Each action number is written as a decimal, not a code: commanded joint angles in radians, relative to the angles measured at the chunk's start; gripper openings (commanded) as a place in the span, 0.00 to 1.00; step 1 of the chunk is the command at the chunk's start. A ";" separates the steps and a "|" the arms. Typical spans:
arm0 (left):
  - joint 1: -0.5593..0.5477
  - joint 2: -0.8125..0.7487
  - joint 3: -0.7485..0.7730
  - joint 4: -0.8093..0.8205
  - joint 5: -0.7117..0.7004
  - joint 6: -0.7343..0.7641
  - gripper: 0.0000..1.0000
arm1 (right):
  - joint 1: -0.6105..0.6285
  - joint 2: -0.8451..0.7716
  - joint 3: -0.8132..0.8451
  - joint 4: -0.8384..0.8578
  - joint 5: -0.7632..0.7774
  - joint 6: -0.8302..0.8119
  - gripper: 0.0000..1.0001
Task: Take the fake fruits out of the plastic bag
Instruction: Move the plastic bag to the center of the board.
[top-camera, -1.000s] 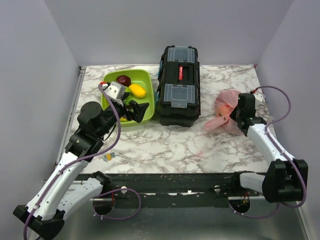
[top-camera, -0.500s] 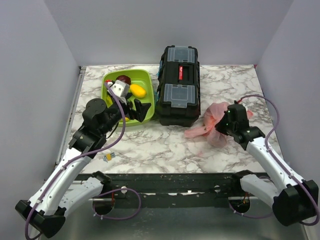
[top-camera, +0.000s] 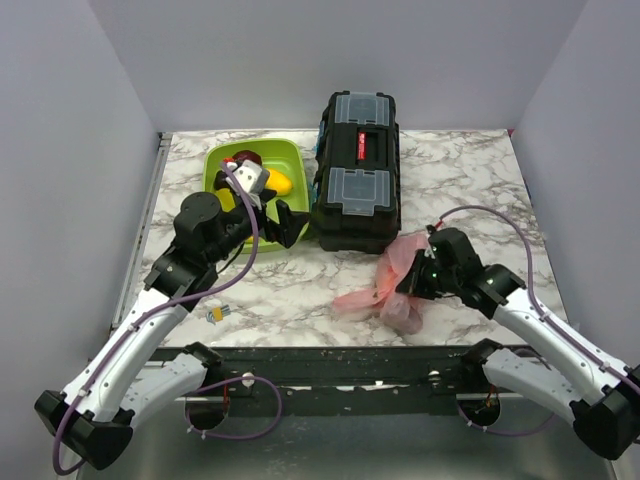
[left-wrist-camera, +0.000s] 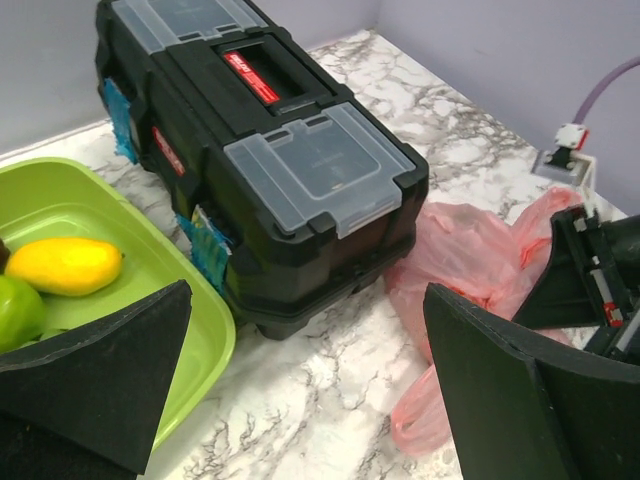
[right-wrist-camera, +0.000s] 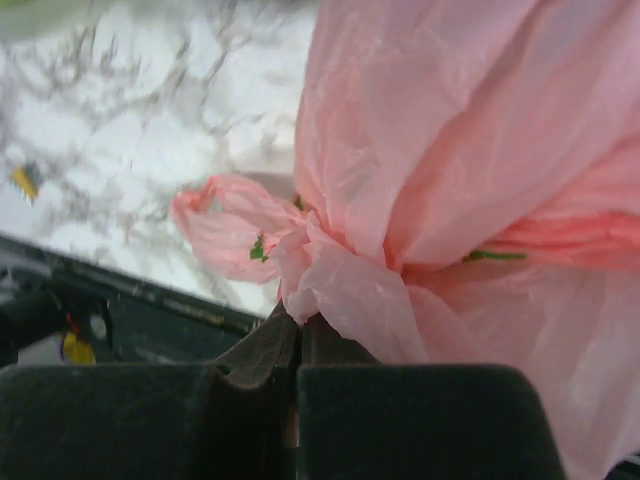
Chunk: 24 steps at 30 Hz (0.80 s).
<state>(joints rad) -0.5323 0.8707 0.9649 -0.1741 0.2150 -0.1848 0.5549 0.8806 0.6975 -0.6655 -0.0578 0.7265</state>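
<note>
The bag bunched shut (top-camera: 393, 284) is at my right gripper, so next my left gripper takes hold of the bag's loose plastic (top-camera: 364, 300) and helps spread it before taking out the fruits.
The pink plastic bag (top-camera: 385, 285) lies crumpled on the marble table in front of the black toolbox. My right gripper (top-camera: 415, 280) is shut on a bunched fold of the bag (right-wrist-camera: 450, 150), its jaws pressed together on the plastic (right-wrist-camera: 300, 320). Some fake fruits are in plain view in the lime-green tray, but the bag still holds fruit; only small green bits (right-wrist-camera: 258, 248) show through the plastic. My left gripper (top-camera: 275, 225) is open and empty, held over the gap between the tray and the toolbox. In the left wrist view my left gripper (left-wrist-camera: 308, 295) looks toward the bag (left-wrist-camera: 470, 270).
The black toolbox (top-camera: 357, 170) stands at the back centre. A lime-green tray (top-camera: 270, 146) to its left holds a dark maroon apple (top-camera: 245, 158), a yellow fruit (left-wrist-camera: 65, 265) and a green apple (left-wrist-camera: 15, 310). A small yellow-blue item (top-camera: 215, 314) lies near the table's front edge.
My right gripper has dragged the bag from the back right leftward and toward the near edge. My left gripper has shifted a little right toward the toolbox.
</note>
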 joint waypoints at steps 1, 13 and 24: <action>-0.006 0.008 0.007 0.022 0.111 -0.018 0.99 | 0.129 0.040 0.033 0.044 -0.206 -0.041 0.01; -0.006 -0.003 0.019 0.002 0.072 -0.004 0.99 | 0.565 0.563 0.398 0.359 -0.073 -0.222 0.01; -0.006 -0.040 -0.006 0.020 0.007 -0.003 0.99 | 0.555 0.333 0.075 0.290 0.269 -0.216 0.01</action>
<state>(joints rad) -0.5323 0.8055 0.9554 -0.1562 0.2363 -0.1875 1.1175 1.3216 0.9005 -0.3283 0.0368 0.4889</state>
